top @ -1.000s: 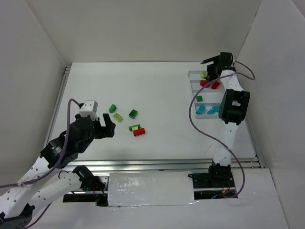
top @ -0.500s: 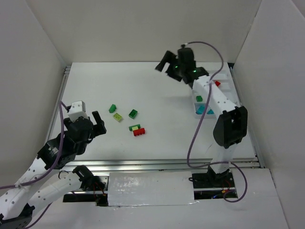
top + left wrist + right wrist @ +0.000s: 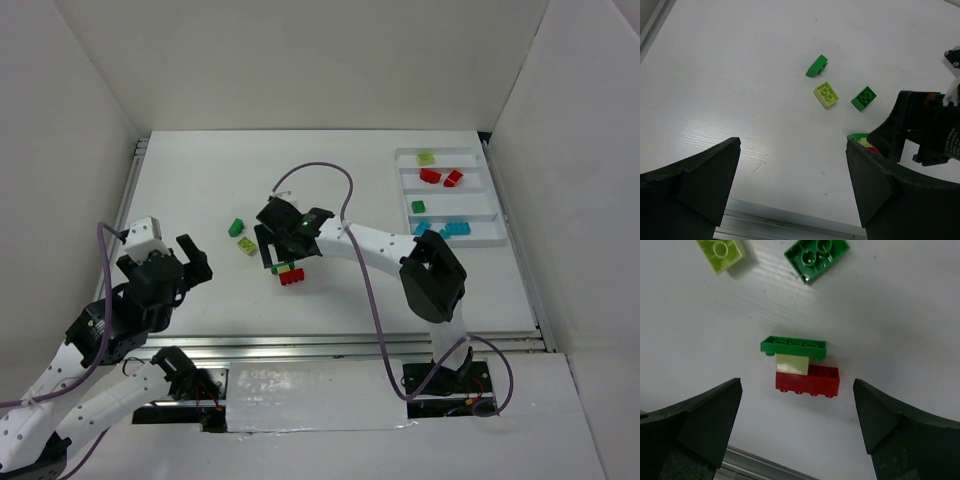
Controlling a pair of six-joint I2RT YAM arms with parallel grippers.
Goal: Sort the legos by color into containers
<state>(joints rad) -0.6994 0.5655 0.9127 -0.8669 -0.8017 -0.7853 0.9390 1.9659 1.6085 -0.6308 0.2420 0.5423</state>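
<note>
My right gripper should go on down until its open fingers are on either side of the red brick's ends (image 3: 293, 277), and then close, because the stack (image 3: 286, 270) lies lengthwise across those fingers, clear of its neighbours.
A stuck-together stack of legos, dark green plate (image 3: 793, 347), pale yellow brick (image 3: 792, 364) and red brick (image 3: 807, 380), lies mid-table (image 3: 291, 274). My right gripper (image 3: 284, 246) hovers open right over it, the stack lying just ahead of its tips (image 3: 797, 390). Beside it lie a dark green 2x2 (image 3: 816, 256), a yellow-green brick (image 3: 826, 94) and a green wedge (image 3: 817, 66). My left gripper (image 3: 165, 262) is open and empty at the near left (image 3: 792, 150). The white tray (image 3: 465, 205) at the back right holds yellow-green, red, green and cyan legos in separate containers.
White walls close in the table on three sides. A metal rail (image 3: 350, 345) runs along the near edge. The right arm's purple cable (image 3: 345, 195) loops above the table between the stack and the tray.
The right arm has swung from the tray at the back right across to the middle, over the stack. The left gripper has drawn back toward the near left.
</note>
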